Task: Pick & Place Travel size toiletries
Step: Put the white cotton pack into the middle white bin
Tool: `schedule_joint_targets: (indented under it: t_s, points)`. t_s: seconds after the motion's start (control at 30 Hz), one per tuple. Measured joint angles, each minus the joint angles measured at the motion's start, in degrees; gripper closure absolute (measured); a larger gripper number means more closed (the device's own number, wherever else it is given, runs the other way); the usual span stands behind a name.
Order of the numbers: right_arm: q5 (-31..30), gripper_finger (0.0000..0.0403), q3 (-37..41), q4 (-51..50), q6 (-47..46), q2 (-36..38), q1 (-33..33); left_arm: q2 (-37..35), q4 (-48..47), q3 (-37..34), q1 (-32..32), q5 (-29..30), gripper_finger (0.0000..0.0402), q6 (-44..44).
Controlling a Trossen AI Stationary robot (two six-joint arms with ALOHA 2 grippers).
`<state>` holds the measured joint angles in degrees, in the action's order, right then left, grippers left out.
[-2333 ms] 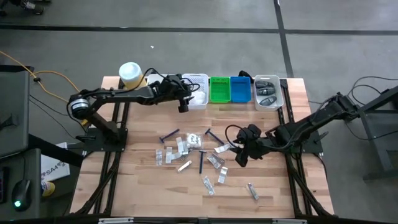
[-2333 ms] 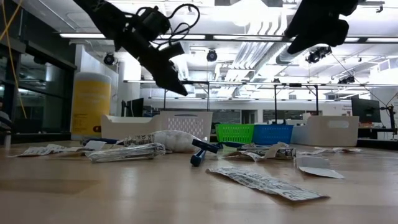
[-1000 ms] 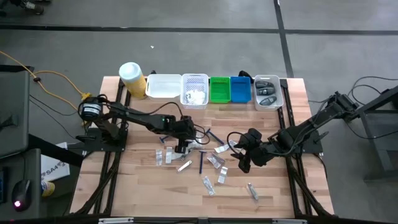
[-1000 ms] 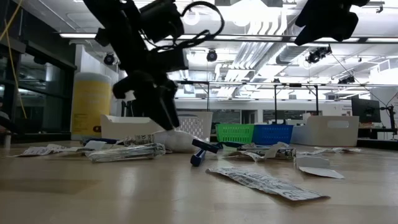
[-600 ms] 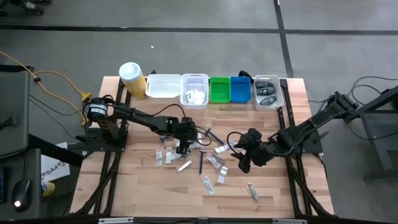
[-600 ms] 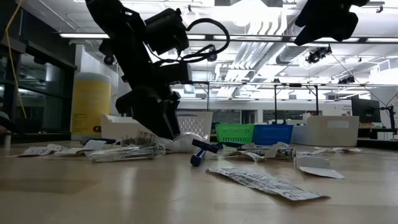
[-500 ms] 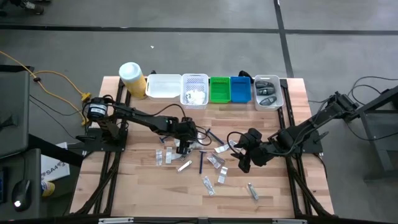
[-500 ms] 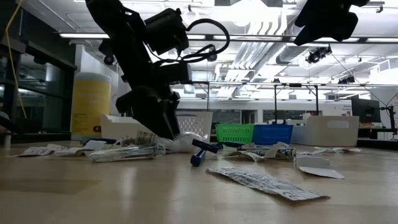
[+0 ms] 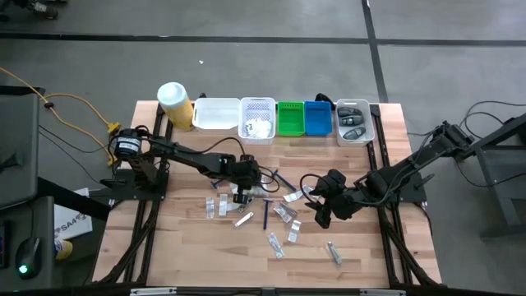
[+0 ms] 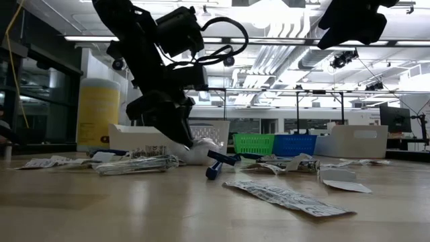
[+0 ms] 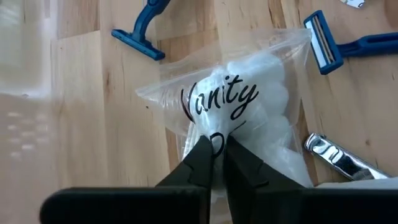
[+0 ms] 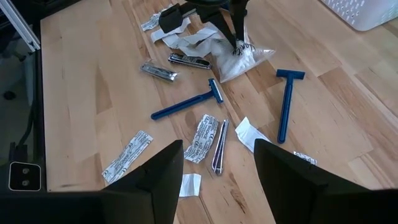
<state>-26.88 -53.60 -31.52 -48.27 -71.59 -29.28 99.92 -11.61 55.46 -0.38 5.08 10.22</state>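
The white basket has white wadding in it like the Vanity sachet [image 10: 201, 152] in my left gripper, so I should keep carrying the sachet until it hangs above that basket [image 9: 257, 121].
Several travel size toiletries lie scattered mid-table: sachets, foil strips and blue razors [image 12: 186, 106]. Among them is a clear sachet [image 11: 242, 102] printed "Vanity" with white wadding inside; it lies flat on the wood, also seen in the low view [image 10: 201, 153]. My left gripper [image 11: 214, 149] is down on it, shut on its plastic; from above it stands at the pile [image 9: 243, 187]. My right gripper [image 12: 217, 180] hangs open above the table's right middle [image 9: 322, 212], touching nothing. My left gripper pinches the clear film of the Vanity sachet [image 11: 214, 134] between its two fingertips, about midway across the bag below the lettering. The fingers slant down from above, coming from the table's left. The sachet still lies on the table, its film gathered at the fingertips.
A row of bins stands along the far edge: white tray [image 9: 215, 113], white basket [image 9: 257, 121], green bin [image 9: 290, 117], blue bin [image 9: 317, 117], white bin with dark items [image 9: 354, 122]. A yellow canister [image 9: 174, 100] stands far left. Bare wood lies near the front edge.
My left gripper was already over the item pile and has moved down slightly and then closed on the Vanity sachet. The sachet has stayed on the table. My right gripper has kept still.
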Motion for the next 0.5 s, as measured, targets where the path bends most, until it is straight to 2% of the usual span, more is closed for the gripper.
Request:
schedule_joint_targets:
  t_s: [0.17, 0.27, 0.37, 0.5]
  points:
    - [0.0, 0.0214, 0.0, 0.0, 0.0, 0.0, 0.0, -3.3, -4.3, 1.0, 0.0, 0.4, 0.0382, 1.2]
    - [0.0, 0.0214, 0.0, 0.0, 0.5, 0.0, 0.0, -6.5, -7.6, 3.6, 0.0, 3.0, 0.0392, 3.0]
    - [0.0, 0.0214, 0.0, -0.1, 1.1, 0.0, 0.0, -9.2, -11.5, 7.1, 0.0, 8.2, 0.0392, 6.5]
    - [0.0, 0.0214, 0.0, 0.0, 1.6, 0.0, 0.0, -11.0, -15.1, 10.9, 0.3, 20.5, 0.0388, 14.2]
